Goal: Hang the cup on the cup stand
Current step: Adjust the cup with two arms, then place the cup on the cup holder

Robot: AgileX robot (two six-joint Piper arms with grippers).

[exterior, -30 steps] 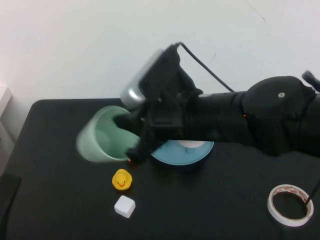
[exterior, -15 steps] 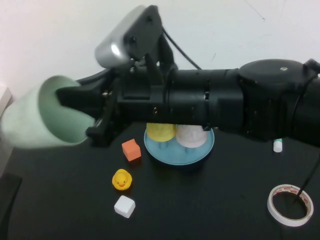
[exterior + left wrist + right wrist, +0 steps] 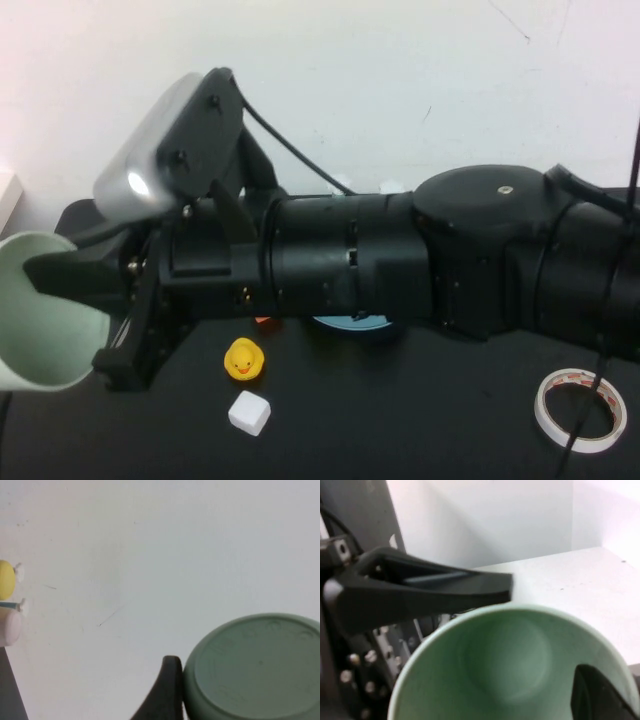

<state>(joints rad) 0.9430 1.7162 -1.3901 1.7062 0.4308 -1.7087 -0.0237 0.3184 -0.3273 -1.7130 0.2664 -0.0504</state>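
A finger of the robot's right gripper is inside the cup's opening [image 3: 45, 325], where the peg has to go, so next the left gripper takes the cup by its base [image 3: 262, 665] and hangs it up.
My right gripper [image 3: 65, 325] is shut on the pale mint-green cup [image 3: 35, 330]. It holds the cup high at the far left, on its side, mouth toward the camera. One finger [image 3: 600, 695] is inside the cup [image 3: 510, 670]; the other lies outside the rim. The cup stand [image 3: 350, 321] is almost hidden under the right arm, with only a blue sliver showing. My left gripper [image 3: 169, 667] is open and empty, right beside the cup's base [image 3: 255, 670]. It also shows in the right wrist view [image 3: 506, 586], just past the rim.
A yellow cup [image 3: 6, 579] and a pinkish-white cup [image 3: 9, 627] sit on the stand's pegs. A yellow duck [image 3: 243, 359], a white cube [image 3: 249, 412] and an orange block [image 3: 264, 320] lie on the black table. A tape roll [image 3: 583, 408] lies front right.
My right arm has lifted the cup from beside the stand up and to the left, toward the camera. The arm now hides the stand and the cups on it.
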